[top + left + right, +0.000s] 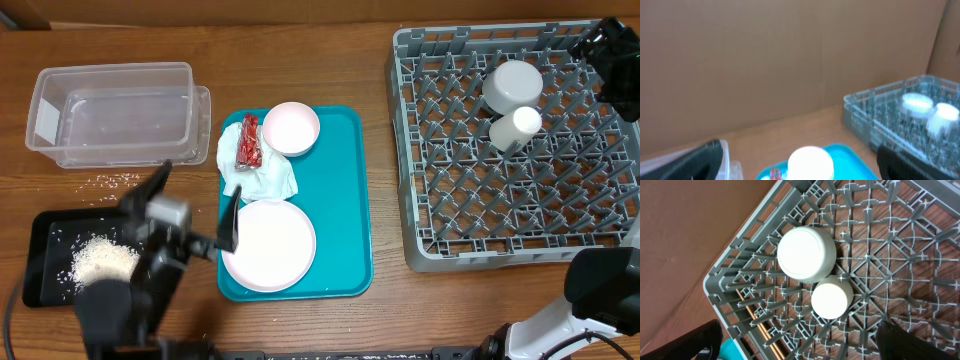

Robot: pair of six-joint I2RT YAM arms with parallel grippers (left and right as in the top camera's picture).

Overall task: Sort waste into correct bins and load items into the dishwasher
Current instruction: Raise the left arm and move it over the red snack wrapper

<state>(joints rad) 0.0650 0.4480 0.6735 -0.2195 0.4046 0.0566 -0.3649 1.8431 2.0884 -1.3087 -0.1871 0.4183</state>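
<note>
The red wrapper is lying uncovered on top of the white napkin (264, 178). My left gripper keeps going toward the wrapper (249, 146) until its fingers are on both sides of the wrapper's narrow width.
The crumpled white napkin (262, 176) and the red wrapper (248, 142) lie on the teal tray between the small pink bowl (290, 128) and the large pink plate (268, 246). My left gripper (195, 205) is open and empty at the tray's left edge; its wrist view (797, 150) shows the small bowl (810, 162) ahead. The grey dish rack (480, 245) holds an upturned white bowl (806, 254), a whitish cup (832, 298) and chopsticks (760, 325). My right gripper (799, 330) is open and empty above the rack's far right corner (607, 45).
The clear tub (110, 110) stands at the back left. The black tray (45, 255) at the front left holds a heap of rice, partly under my left arm. Loose rice grains (115, 180) lie between them. The teal tray (345, 200) sits mid-table.
</note>
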